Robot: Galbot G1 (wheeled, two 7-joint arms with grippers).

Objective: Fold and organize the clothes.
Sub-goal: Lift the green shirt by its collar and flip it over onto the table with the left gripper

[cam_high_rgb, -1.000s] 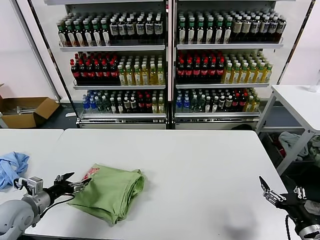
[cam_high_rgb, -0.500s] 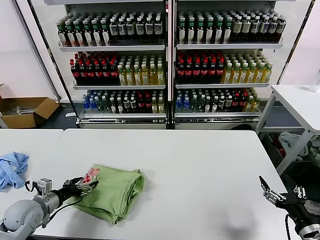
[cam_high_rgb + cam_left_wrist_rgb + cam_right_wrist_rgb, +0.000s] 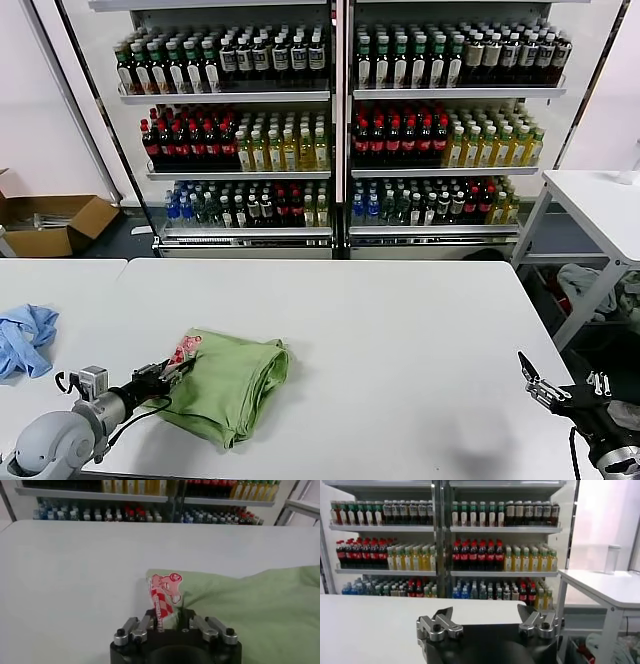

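My left gripper should swing the polo shirt's graphic edge over past the polo shirt's opposite edge (image 3: pixel 274 372) so that the graphic lies facing up, because the polo shirt's graphic side (image 3: pixel 188 347) is facing down.
The light green polo shirt (image 3: pixel 225 385) lies folded in a bundle on the white table's (image 3: pixel 400 320) front left part. A corner with the red-and-white graphic (image 3: pixel 184 349) sticks up at its left edge. My left gripper (image 3: pixel 172 374) is at that edge, shut on the shirt's cloth just below the graphic. In the left wrist view the graphic corner (image 3: pixel 165 592) stands up between the closed fingers of the left gripper (image 3: pixel 170 616), with the shirt (image 3: pixel 250 610) spreading beyond. My right gripper (image 3: pixel 530 385) is open and empty by the table's front right corner, and it also shows in the right wrist view (image 3: pixel 485 612).
A light blue cloth (image 3: pixel 25 338) lies on the neighbouring table at the far left. Drink shelves (image 3: pixel 340 130) stand behind the table. A cardboard box (image 3: pixel 50 222) sits on the floor at back left, and a white side table (image 3: pixel 600 200) stands at the right.
My left gripper was open just left of the shirt; it has moved right onto the shirt's left edge and shut on the cloth. The right arm has not moved.
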